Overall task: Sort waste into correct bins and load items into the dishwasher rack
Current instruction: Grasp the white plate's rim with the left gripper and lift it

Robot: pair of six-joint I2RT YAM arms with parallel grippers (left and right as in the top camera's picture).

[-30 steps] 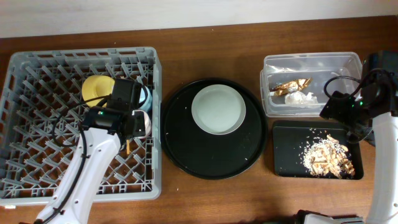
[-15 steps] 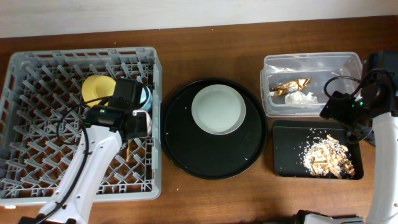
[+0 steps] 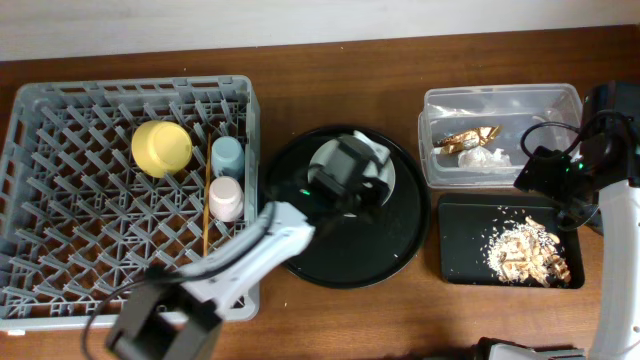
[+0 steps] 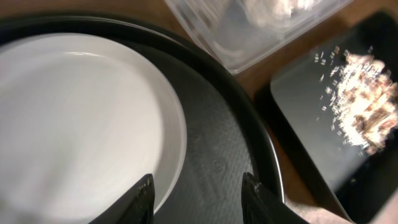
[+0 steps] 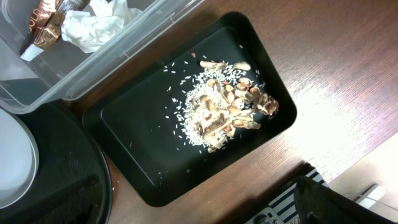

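Note:
My left gripper has its open fingers on both sides of the pale plate's rim, with clear black tray beside it. It should keep going down until the plate's rim is inside its fingers, then close.
The grey dishwasher rack holds an upturned yellow bowl, a light-blue cup, a pink cup and chopsticks. My left gripper hovers over the pale plate on the round black tray. In the left wrist view the left gripper is open and empty, straddling the right rim of the plate. The clear tub contains the gold wrapper and tissue. Food scraps lie in the black rectangular tray. My right gripper hangs open above that tray's top right.
The large round black tray sits between the rack and the bins, its rim close to the tub and the rectangular tray. The right wrist view shows the table's front edge and a striped object beyond it.
My left gripper opened and left the pink cup standing in the rack beside the blue cup. The left arm then swung right to the plate. The right arm stayed still.

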